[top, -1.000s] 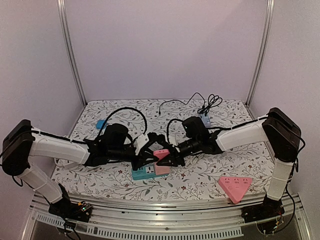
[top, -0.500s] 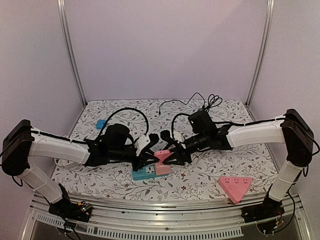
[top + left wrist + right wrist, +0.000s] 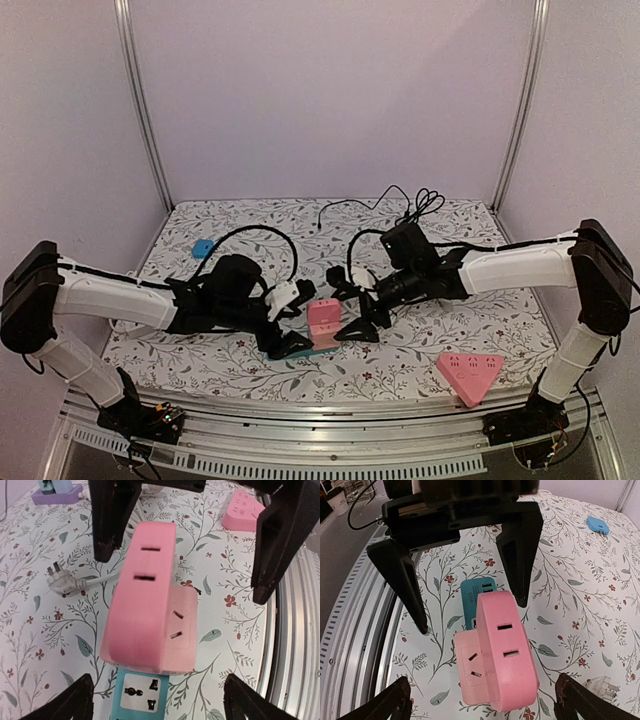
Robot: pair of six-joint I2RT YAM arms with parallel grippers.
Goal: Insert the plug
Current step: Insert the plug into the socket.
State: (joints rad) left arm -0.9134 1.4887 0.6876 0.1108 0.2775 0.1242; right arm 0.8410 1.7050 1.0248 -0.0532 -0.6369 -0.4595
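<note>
Next, my left gripper moves the socket strip outward by its loose end (image 3: 476, 588) first, because the pink plug (image 3: 323, 312) on its teal socket strip takes up the space between my grippers.
A pink plug adapter (image 3: 323, 318) stands upright, seated on one end of a teal socket strip (image 3: 318, 346) on the floral cloth. My left gripper (image 3: 296, 323) is open just left of it, fingers spread wide and touching nothing. On the plug's other side my right gripper (image 3: 352, 312) is open too, also clear of it. The left wrist view shows the pink plug (image 3: 145, 600) over the teal strip (image 3: 142, 692), between my own open fingers. In the right wrist view the pink plug (image 3: 502, 650) hides most of the teal strip (image 3: 477, 597).
A pink triangular power strip (image 3: 470, 372) lies at the front right. A small blue piece (image 3: 203, 247) sits at the back left, a bluish adapter (image 3: 412, 240) and black cables (image 3: 420, 205) at the back. A white plug (image 3: 62, 582) lies near. The metal rail (image 3: 295, 630) edges the table.
Both grippers were shut round the pink plug and the strip; now both have opened and drawn apart, leaving the plug standing on the teal strip.
</note>
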